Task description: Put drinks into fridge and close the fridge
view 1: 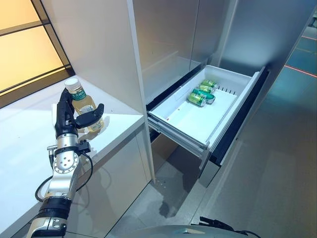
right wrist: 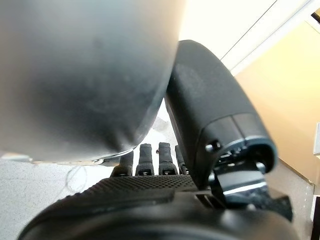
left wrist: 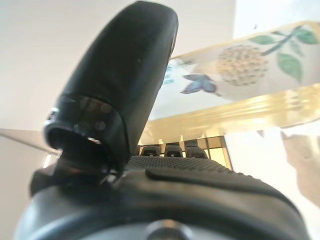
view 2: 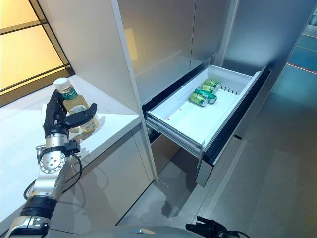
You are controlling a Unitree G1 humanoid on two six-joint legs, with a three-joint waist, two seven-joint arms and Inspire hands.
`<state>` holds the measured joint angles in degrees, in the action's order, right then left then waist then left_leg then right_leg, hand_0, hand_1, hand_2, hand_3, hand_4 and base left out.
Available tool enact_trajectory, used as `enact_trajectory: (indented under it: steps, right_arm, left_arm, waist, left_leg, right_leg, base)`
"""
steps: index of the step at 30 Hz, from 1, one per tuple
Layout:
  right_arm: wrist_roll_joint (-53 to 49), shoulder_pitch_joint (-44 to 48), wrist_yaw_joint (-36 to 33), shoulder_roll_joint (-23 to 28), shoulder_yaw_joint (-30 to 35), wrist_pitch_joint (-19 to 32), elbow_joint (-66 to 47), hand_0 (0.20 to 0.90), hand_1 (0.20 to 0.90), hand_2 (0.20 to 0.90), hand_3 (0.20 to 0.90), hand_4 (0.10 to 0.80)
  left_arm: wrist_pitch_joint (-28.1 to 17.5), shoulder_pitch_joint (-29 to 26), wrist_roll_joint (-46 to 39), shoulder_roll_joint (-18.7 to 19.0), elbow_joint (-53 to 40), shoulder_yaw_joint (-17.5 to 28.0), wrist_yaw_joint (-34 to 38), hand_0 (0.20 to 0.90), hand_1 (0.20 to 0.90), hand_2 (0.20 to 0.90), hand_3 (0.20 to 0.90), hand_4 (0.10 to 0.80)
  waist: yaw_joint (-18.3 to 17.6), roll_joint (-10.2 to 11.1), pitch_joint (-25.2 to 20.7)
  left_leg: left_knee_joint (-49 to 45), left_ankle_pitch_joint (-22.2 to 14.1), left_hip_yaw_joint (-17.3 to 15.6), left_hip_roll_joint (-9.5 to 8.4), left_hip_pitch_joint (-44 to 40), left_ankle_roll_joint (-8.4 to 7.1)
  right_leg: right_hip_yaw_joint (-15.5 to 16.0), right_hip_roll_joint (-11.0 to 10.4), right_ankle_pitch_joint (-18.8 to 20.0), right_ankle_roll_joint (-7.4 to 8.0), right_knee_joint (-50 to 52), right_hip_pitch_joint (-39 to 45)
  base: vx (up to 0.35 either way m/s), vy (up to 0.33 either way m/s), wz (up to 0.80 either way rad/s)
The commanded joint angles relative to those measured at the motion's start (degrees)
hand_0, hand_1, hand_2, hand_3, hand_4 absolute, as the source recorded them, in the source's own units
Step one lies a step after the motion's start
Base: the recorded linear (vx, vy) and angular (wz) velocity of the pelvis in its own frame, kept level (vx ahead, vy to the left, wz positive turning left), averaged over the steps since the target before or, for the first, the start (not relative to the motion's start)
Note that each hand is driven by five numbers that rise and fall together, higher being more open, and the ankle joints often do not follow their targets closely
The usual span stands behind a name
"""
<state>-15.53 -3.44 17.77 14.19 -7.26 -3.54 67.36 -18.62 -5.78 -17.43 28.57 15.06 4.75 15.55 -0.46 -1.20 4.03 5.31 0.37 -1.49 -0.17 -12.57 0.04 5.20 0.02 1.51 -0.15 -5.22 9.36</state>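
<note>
The bottle has the white cap (view 1: 72, 83) on it, so I expect the yellow drink (view 1: 85, 105) to stay inside when I lay the bottle down in the drawer.
A clear bottle (view 1: 85, 105) of yellow drink with a white cap and green label stands upright on the white counter (view 1: 29, 148) at the left. My left hand (view 1: 67, 119) is open around it, with straight fingers behind the bottle and the thumb reaching across its front. In the left wrist view the bottle (left wrist: 240, 95) lies just past the thumb. To the right, the white fridge drawer (view 1: 245, 94) stands pulled out, with four green cans (view 1: 202, 92) lying at its far end. My right hand (right wrist: 150, 200) shows in its own wrist view and at the bottom of both eye views, open and holding nothing.
A tall grey cabinet panel (view 1: 106, 49) rises between the counter and the fridge (view 1: 247, 29). The drawer juts out over the grey floor (view 1: 267, 168). A window (view 1: 25, 44) with an orange glow lies behind the counter at the left.
</note>
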Motion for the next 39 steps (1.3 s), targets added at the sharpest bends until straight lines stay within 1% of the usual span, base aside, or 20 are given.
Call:
enact_trajectory:
  steps: [1,7,10,15,16,18,21,24,25,26,29,30,31,32,33,35,36,37,39]
  right_arm:
    - [1.1,0.2,1.8,0.2,-1.8,0.2,0.3,0.900,0.900,0.900,0.900,0.800]
    - [-0.5,0.4,2.2,0.2,-2.2,-0.1,-1.5,0.900,0.900,0.900,0.900,0.800]
    - [-2.2,0.7,3.0,0.1,-2.6,0.3,-2.7,0.900,0.900,0.900,0.900,0.800]
    - [-3.8,1.2,4.0,-0.1,-3.6,0.9,-6.2,0.900,0.900,0.900,0.900,0.800]
    - [-3.5,1.5,4.7,-0.1,-4.1,1.6,-7.8,0.900,0.900,0.900,0.900,0.800]
    - [-2.1,1.8,5.2,-0.1,-5.0,2.9,-9.8,0.900,0.900,0.900,0.900,0.800]
    - [2.1,2.3,6.3,0.5,-8.0,6.1,-17.8,0.900,0.900,0.900,0.900,0.800]
    - [4.0,2.3,6.7,1.6,-10.9,4.0,-32.0,0.900,0.900,0.900,0.900,0.800]
    - [4.4,2.2,6.9,1.8,-11.2,4.3,-33.4,0.900,0.900,0.900,0.900,0.800]
    - [4.4,2.2,7.5,2.4,-11.9,3.1,-38.7,0.900,0.900,0.900,0.900,0.800]
    - [3.7,2.7,10.1,3.9,-11.9,2.5,-46.3,0.900,0.900,0.900,0.900,0.800]
    - [1.8,3.4,13.0,5.2,-11.1,1.8,-49.9,0.900,0.900,0.900,0.900,0.800]
    - [0.9,3.9,14.5,5.8,-10.5,1.1,-52.3,0.900,0.900,0.900,0.900,0.800]
    - [-1.2,4.7,16.5,7.2,-9.5,-0.8,-56.6,0.900,0.900,0.900,0.900,0.800]
    - [-2.9,5.5,17.9,8.1,-8.7,-0.8,-58.5,0.900,0.900,0.900,0.900,0.800]
    - [-8.9,7.8,20.0,10.8,-6.1,-3.2,-65.4,0.900,0.900,0.900,0.900,0.800]
    - [-9.3,7.9,20.1,11.0,-5.9,-3.3,-65.9,0.900,0.900,0.900,0.900,0.800]
    - [-13.1,9.6,20.1,12.0,-4.1,-3.9,-69.8,0.900,0.900,0.900,0.900,0.800]
    - [-18.2,12.3,19.2,13.0,-2.2,-5.9,-73.9,0.900,0.900,0.900,0.900,0.800]
  left_arm:
    - [-3.6,-11.7,-1.4,5.3,0.3,0.3,-0.7,0.300,0.300,0.300,0.200,0.100]
    - [-1.5,-12.1,-1.8,5.6,0.8,-0.6,-2.1,0.300,0.300,0.300,0.200,0.100]
    - [-2.0,-12.5,-3.4,5.7,1.2,-1.0,-3.5,0.300,0.300,0.300,0.200,0.100]
    - [-2.9,-13.5,-10.5,4.6,-0.6,-1.0,-6.6,0.300,0.300,0.300,0.200,0.100]
    - [-3.8,-14.0,-13.2,3.8,-1.5,-0.9,-7.5,0.300,0.300,0.300,0.200,0.100]
    - [-5.0,-14.4,-15.7,3.1,-2.4,-0.9,-8.3,0.300,0.300,0.300,0.200,0.100]
    - [-7.8,-15.3,-19.4,1.8,-5.3,-1.1,-10.2,0.300,0.300,0.300,0.200,0.100]
    - [-10.3,-15.9,-20.5,0.9,-9.0,-1.9,-12.2,0.300,0.300,0.300,0.200,0.100]
    - [-10.6,-15.9,-20.6,0.8,-9.4,-2.0,-12.7,0.300,0.300,0.300,0.200,0.100]
    - [-11.3,-16.0,-20.9,0.8,-10.9,-2.4,-14.1,0.300,0.300,0.300,0.200,0.100]
    - [-11.8,-15.8,-20.9,1.0,-13.9,-3.2,-16.5,0.300,0.300,0.300,0.200,0.100]
    - [-12.1,-15.7,-21.2,1.1,-15.6,-3.8,-18.6,0.300,0.300,0.300,0.200,0.100]
    - [-11.9,-15.5,-21.2,1.3,-16.6,-4.0,-19.7,0.300,0.300,0.300,0.200,0.100]
    - [-12.0,-15.0,-21.7,1.4,-18.2,-4.6,-21.5,0.300,0.300,0.300,0.200,0.100]
    - [-12.1,-14.6,-21.9,1.5,-19.2,-4.9,-22.9,0.300,0.300,0.300,0.200,0.100]
    - [-12.2,-13.9,-22.5,2.0,-21.1,-5.8,-26.1,0.300,0.300,0.300,0.200,0.100]
    - [-12.1,-13.9,-22.6,2.0,-21.2,-5.8,-26.3,0.300,0.300,0.300,0.200,0.100]
    - [-11.6,-13.5,-23.6,2.2,-22.4,-6.2,-29.0,0.300,0.300,0.300,0.200,0.100]
    - [-10.5,-13.1,-24.7,2.2,-24.0,-6.9,-32.0,0.300,0.300,0.300,0.200,0.100]
  waist:
    - [-1.7,-0.5,-0.9]
    - [-1.8,-0.6,-0.7]
    - [-1.9,-0.6,-0.7]
    - [-2.0,-0.6,-0.8]
    - [-2.0,-0.6,-0.8]
    - [-2.1,-0.6,-0.8]
    - [-2.1,-0.4,-0.7]
    - [-2.4,0.1,-0.4]
    - [-2.4,0.1,-0.4]
    - [-2.6,0.3,-0.4]
    - [-2.6,0.6,-0.3]
    - [-2.5,0.8,-0.2]
    - [-2.4,0.8,-0.1]
    - [-2.3,0.9,-0.1]
    - [-2.1,1.0,-0.1]
    - [-2.0,1.2,0.1]
    - [-2.0,1.2,0.1]
    - [-1.8,1.3,0.0]
    - [-1.7,1.4,-0.2]
  left_leg:
    - [-0.9,-4.4,-0.3,-2.02,1.3,1.39]
    - [-0.8,-4.5,-0.3,-2.03,1.3,1.39]
    - [-0.9,-4.5,-0.4,-2.04,1.2,1.38]
    - [-0.8,-4.4,-0.7,-1.93,1.2,1.24]
    - [-0.7,-4.4,-0.7,-1.86,1.2,1.16]
    - [-0.7,-4.3,-0.7,-1.84,1.2,1.10]
    - [-0.7,-4.1,-0.7,-1.72,1.4,0.95]
    - [-0.8,-3.7,-0.5,-1.63,1.7,0.76]
    - [-0.8,-3.7,-0.4,-1.63,1.7,0.74]
    - [-0.8,-3.6,-0.3,-1.57,1.8,0.65]
    - [-0.8,-3.4,-0.1,-1.52,1.9,0.60]
    - [-0.8,-3.3,0.1,-1.52,1.9,0.60]
    - [-0.8,-3.3,0.2,-1.51,2.0,0.59]
    - [-0.7,-3.2,0.3,-1.52,2.1,0.58]
    - [-0.7,-3.1,0.4,-1.52,2.2,0.59]
    - [-0.6,-3.0,0.4,-1.46,2.2,0.62]
    - [-0.6,-3.0,0.4,-1.46,2.2,0.62]
    - [-0.6,-3.0,0.3,-1.47,2.3,0.70]
    - [-0.6,-3.0,0.3,-1.46,2.5,0.78]
  right_leg:
    - [1.0,0.5,-8.6,2.66,8.3,-0.9]
    - [0.9,0.4,-8.4,2.80,8.2,-0.9]
    - [0.9,0.4,-8.3,2.87,7.9,-0.8]
    - [0.9,0.4,-8.0,2.93,7.4,-0.7]
    - [0.9,0.5,-7.9,2.89,7.3,-0.7]
    - [0.9,0.5,-7.8,2.86,7.3,-0.7]
    - [1.1,0.5,-7.8,2.75,7.2,-0.7]
    - [1.2,0.4,-7.6,2.62,7.3,-0.9]
    - [1.2,0.4,-7.6,2.60,7.3,-0.9]
    - [1.3,0.4,-7.6,2.58,7.3,-1.0]
    - [1.3,0.4,-7.6,2.53,7.4,-1.1]
    - [1.3,0.4,-7.5,2.53,7.4,-1.1]
    - [1.3,0.4,-7.5,2.53,7.4,-1.1]
    - [1.3,0.4,-7.4,2.58,7.3,-1.2]
    - [1.3,0.4,-7.3,2.58,7.3,-1.2]
    - [1.3,0.4,-7.1,2.60,7.3,-1.3]
    - [1.3,0.4,-7.1,2.60,7.3,-1.3]
    - [1.2,0.4,-7.0,2.61,7.1,-1.3]
    - [1.1,0.4,-6.8,2.66,7.1,-1.6]
  base:
    - [0.000,0.000,0.00]
    - [0.000,0.000,0.00]
    - [0.000,0.000,0.00]
    - [-0.005,-0.014,-0.02]
    - [0.000,0.000,0.00]
    - [0.000,0.000,0.00]
    - [-0.036,-0.038,-0.02]
    - [-0.048,-0.049,0.00]
    - [-0.050,-0.047,0.01]
    - [-0.046,-0.040,0.01]
    - [-0.049,-0.039,0.00]
    - [-0.051,-0.036,-0.01]
    - [-0.056,-0.036,-0.02]
    - [-0.046,-0.025,-0.04]
    - [-0.048,-0.024,-0.04]
    - [-0.043,-0.019,-0.06]
    - [-0.042,-0.018,-0.06]
    - [-0.037,-0.014,-0.03]
    - [-0.041,-0.011,-0.03]
